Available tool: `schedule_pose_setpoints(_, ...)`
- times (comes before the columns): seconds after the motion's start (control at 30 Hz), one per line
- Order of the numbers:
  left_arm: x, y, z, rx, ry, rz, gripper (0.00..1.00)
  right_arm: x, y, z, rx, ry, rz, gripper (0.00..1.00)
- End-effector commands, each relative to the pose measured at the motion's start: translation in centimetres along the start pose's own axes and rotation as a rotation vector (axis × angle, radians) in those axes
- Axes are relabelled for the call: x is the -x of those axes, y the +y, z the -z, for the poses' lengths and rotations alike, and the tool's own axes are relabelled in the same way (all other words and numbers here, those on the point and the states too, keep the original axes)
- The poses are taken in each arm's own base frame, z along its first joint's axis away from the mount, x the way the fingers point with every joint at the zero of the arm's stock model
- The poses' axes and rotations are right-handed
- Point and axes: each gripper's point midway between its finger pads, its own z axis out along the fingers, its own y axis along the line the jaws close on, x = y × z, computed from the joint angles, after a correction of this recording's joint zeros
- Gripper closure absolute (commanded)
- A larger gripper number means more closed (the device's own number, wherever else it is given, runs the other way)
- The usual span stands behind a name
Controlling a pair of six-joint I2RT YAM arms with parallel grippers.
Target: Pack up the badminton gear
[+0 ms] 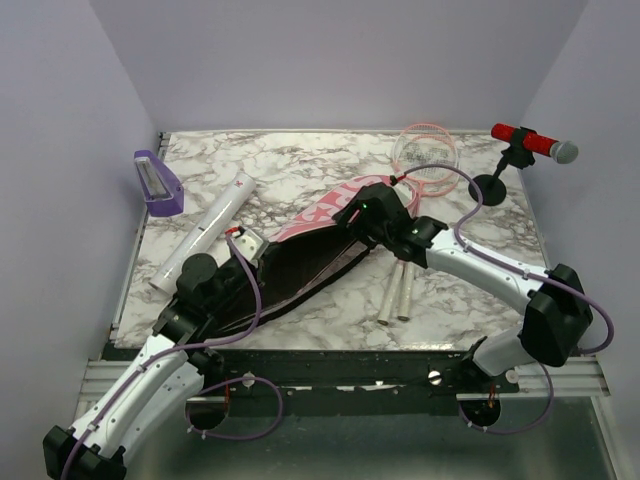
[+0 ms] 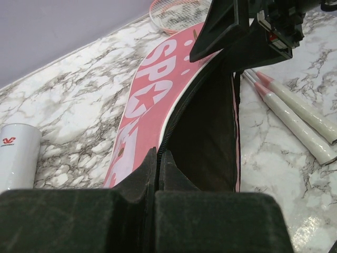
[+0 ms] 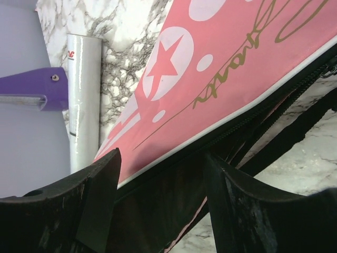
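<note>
The bag lies slanted, its far end [image 1: 374, 183] beside the rackets, so next I turn it straight with my right gripper by its zip edge [image 2: 164, 138] before packing the rackets.
The long pink bag [image 1: 330, 205] with white SPORT lettering lies diagonally mid-table, unzipped, its black inside [image 1: 300, 265] showing. My left gripper [image 1: 246, 246] is shut on the bag's zip edge [image 2: 174, 113] at the near-left end; in the left wrist view the jaws [image 2: 157, 158] pinch that edge. My right gripper [image 1: 356, 216] stands open over the bag's far end, its fingers astride the pink flap [image 3: 226, 63] without clamping it. Two pink-framed rackets lie to the right, heads [image 1: 425, 152] far, pale handles [image 1: 396, 292] near. The white tube [image 1: 205, 235] lies left of the bag.
A purple tray [image 1: 158, 183] stands at the far left by the wall. A red microphone [image 1: 530, 140] on a black stand [image 1: 488, 187] is at the far right. The racket handles [image 2: 295, 110] lie close beside the bag's right edge.
</note>
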Motion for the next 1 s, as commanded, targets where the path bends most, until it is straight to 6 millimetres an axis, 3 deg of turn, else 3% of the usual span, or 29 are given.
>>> schedule_pose_setpoints(0.0,1.6,-0.1,0.2,-0.009,-0.055,0.000,1.00,-1.0,-0.5,-1.5,0.016,0.085,-0.155,0.30)
schedule_pose_setpoints(0.1,1.6,-0.2,0.2,-0.015,-0.055,-0.002,1.00,0.4,-0.2,-1.6,0.013,0.023,-0.178,0.34)
schedule_pose_setpoints(0.17,1.5,-0.3,0.3,-0.020,-0.052,-0.004,1.00,1.4,0.4,-1.6,0.020,-0.016,-0.179,0.42)
schedule_pose_setpoints(0.33,1.2,-1.0,0.3,-0.062,-0.039,-0.013,1.00,2.2,1.9,-2.6,0.028,-0.031,-0.138,0.82)
schedule_pose_setpoints(0.43,1.3,-1.6,0.3,-0.100,-0.034,-0.020,1.00,1.6,2.4,-3.4,0.035,-0.006,-0.117,0.95)
schedule_pose_setpoints(0.47,1.4,-1.8,0.3,-0.113,-0.036,-0.024,0.88,1.4,2.5,-3.7,0.044,0.003,-0.110,0.98)
schedule_pose_setpoints(0.53,1.8,-2.3,0.2,-0.147,-0.037,-0.034,0.43,0.9,2.8,-4.0,0.057,0.022,-0.097,1.00)
schedule_pose_setpoints(0.6,2.5,-2.7,0.0,-0.174,-0.046,-0.041,0.30,0.6,3.4,-4.2,0.072,0.039,-0.087,1.00)
schedule_pose_setpoints(0.83,5.8,-3.9,-1.6,-0.261,-0.099,-0.098,0.24,0.4,5.6,-3.7,0.120,0.053,-0.061,1.00)
schedule_pose_setpoints(0.97,5.0,-5.0,-2.6,-0.330,-0.055,-0.156,0.22,0.3,6.4,-2.8,0.139,0.044,-0.042,1.00)
